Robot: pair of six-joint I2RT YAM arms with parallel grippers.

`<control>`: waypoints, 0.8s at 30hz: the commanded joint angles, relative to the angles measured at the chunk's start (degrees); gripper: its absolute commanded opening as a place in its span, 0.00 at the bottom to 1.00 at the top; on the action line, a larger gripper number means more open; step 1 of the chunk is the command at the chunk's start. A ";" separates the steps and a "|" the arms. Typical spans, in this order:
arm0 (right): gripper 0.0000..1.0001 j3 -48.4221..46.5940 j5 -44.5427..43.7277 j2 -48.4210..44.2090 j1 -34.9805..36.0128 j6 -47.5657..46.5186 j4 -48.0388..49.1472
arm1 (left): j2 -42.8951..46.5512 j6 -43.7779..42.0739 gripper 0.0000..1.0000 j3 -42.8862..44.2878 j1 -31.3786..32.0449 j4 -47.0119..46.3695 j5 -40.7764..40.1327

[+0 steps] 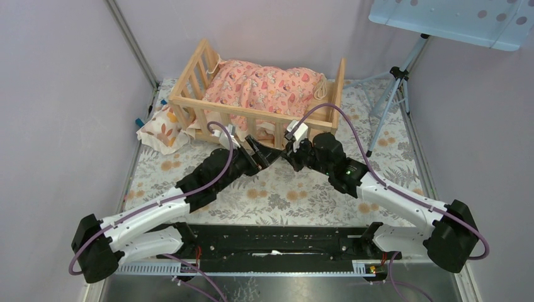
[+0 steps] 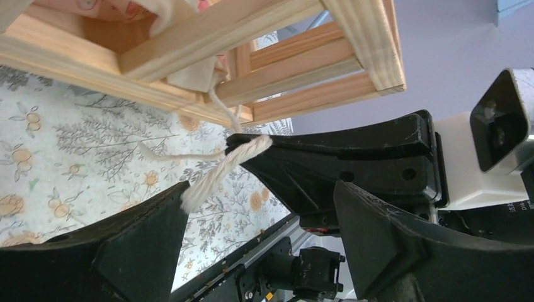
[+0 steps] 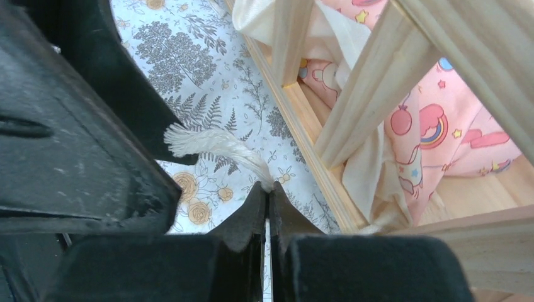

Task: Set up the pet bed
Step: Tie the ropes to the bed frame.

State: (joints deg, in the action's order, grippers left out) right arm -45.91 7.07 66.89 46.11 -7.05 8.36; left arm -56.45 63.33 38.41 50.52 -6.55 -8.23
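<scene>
The cord's frayed end (image 2: 196,194) is against a finger of my left gripper, so next I move my left gripper until its fingers are on both sides of the cord (image 2: 250,150) next to my right gripper's fingers.
The pet bed (image 1: 189,100), a light wooden frame with slatted rails, stands at the back of the mat with a pink patterned cushion (image 1: 264,85) lying in it. A cream cord (image 3: 214,143) hangs out from the cushion through the bed's front rail (image 3: 371,94). My right gripper (image 3: 269,189) is shut on this cord just in front of the rail, and the frayed end sticks out past its tips. Facing it, my left gripper (image 2: 261,195) stands open, with the cord's end (image 2: 220,170) brushing one finger (image 2: 157,214). From above, both grippers (image 1: 263,150) (image 1: 286,153) meet below the front rail.
A small cream pillow with orange leaves (image 1: 162,129) lies on the floral mat (image 1: 283,195) at the bed's left corner. A tripod (image 1: 390,100) stands at the back right under a light blue board (image 1: 453,19). Walls close in on both sides.
</scene>
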 commanded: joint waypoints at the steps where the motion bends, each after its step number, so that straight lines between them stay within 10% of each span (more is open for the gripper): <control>1: 0.00 -2.95 -4.43 0.47 0.04 4.84 -2.25 | 3.66 3.22 0.86 1.84 0.01 5.91 -4.74; 10: 0.00 -5.60 -9.01 2.20 0.04 10.87 -3.89 | 6.75 7.94 0.85 5.63 0.00 17.48 -4.60; 24: 0.00 -2.19 -1.80 0.85 0.03 12.78 -1.15 | -0.98 20.05 0.78 4.33 -0.01 -1.64 0.85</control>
State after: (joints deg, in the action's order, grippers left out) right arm -48.84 2.33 68.97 46.11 5.06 4.82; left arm -55.16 78.54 41.52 50.52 0.08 -8.80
